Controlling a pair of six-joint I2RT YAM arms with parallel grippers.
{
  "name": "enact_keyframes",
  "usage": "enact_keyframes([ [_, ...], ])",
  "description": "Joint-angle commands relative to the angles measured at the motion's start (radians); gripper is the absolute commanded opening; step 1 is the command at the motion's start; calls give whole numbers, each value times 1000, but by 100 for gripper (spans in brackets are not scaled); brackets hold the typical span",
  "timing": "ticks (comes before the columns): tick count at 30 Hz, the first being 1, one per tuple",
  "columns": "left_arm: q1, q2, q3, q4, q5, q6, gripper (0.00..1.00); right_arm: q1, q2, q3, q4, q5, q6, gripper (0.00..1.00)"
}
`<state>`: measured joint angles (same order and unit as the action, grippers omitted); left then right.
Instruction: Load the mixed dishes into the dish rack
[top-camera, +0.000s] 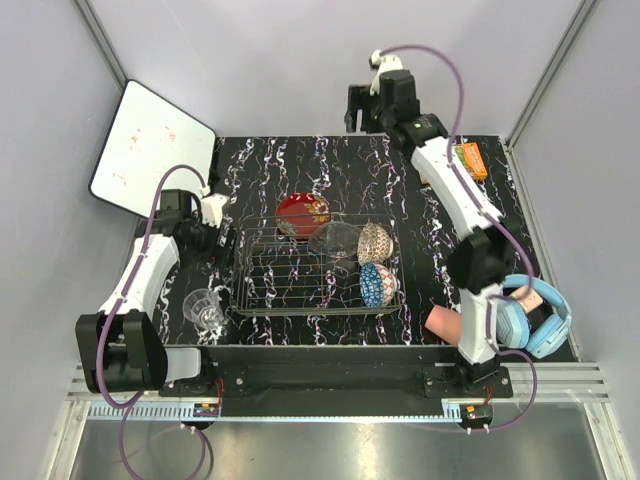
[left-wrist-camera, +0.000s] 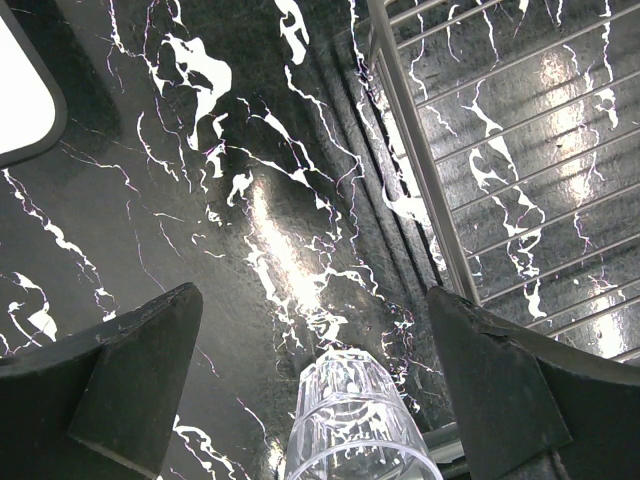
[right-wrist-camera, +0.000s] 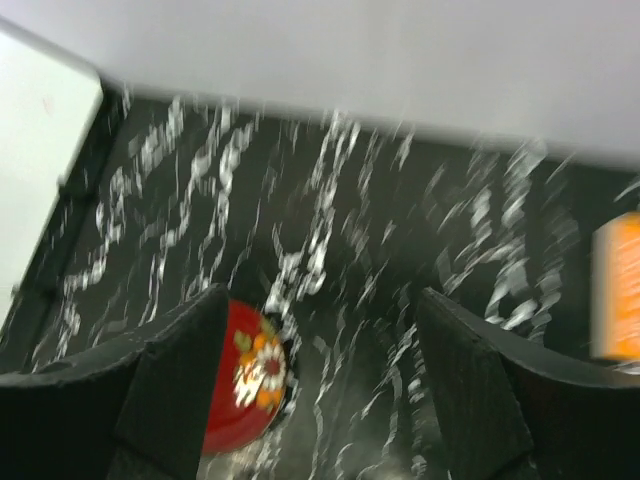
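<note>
I continue to lower my right gripper toward the red gold-patterned dish's rim (top-camera: 303, 196), which sticks out past the rack's back edge, until the gripper's fingers are on both sides of the dish's rim.
The wire dish rack (top-camera: 300, 275) stands mid-table. In its right part are the clear glass bowl (top-camera: 335, 238), the beige-brown patterned bowl (top-camera: 375, 242) and the blue patterned bowl (top-camera: 378, 284). The red gold-patterned dish (top-camera: 303, 213) leans at the rack's back edge and also shows in the right wrist view (right-wrist-camera: 250, 385). The clear glass cup (top-camera: 207, 307) stands on the table left of the rack; in the left wrist view (left-wrist-camera: 355, 425) it is low between my fingers. The salmon-pink cup (top-camera: 440, 322) lies right of the rack. My left gripper (top-camera: 222, 243) (left-wrist-camera: 312, 330) is open and empty. My right gripper (top-camera: 362, 110) (right-wrist-camera: 320, 320) is open, empty, raised at the back.
A white board (top-camera: 152, 148) lies at the back left corner. The orange book (top-camera: 470, 160) lies at the back right. The blue headphones (top-camera: 535, 315) lie at the front right beside the right arm's base. The rack's rim (left-wrist-camera: 420, 170) runs close to my left gripper.
</note>
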<state>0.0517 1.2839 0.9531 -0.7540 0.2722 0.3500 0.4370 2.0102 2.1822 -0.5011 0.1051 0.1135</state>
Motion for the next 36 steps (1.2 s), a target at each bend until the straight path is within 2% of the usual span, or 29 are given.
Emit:
enact_keyframes([
  [1, 4, -28, 47, 25, -5, 6, 99, -66, 229, 74, -206, -401, 256, 84],
  [8, 5, -24, 52, 25, 1, 9, 99, -72, 347, 99, -217, -476, 270, 86],
  [16, 5, -24, 33, 39, 16, -3, 99, -72, 436, 68, -225, -564, 307, 81],
  [22, 5, -26, 36, 41, 15, -3, 99, -70, 493, 77, -202, -599, 339, 82],
  [36, 5, -20, 41, 41, 13, -3, 99, -55, 648, 217, -200, -657, 410, 79],
])
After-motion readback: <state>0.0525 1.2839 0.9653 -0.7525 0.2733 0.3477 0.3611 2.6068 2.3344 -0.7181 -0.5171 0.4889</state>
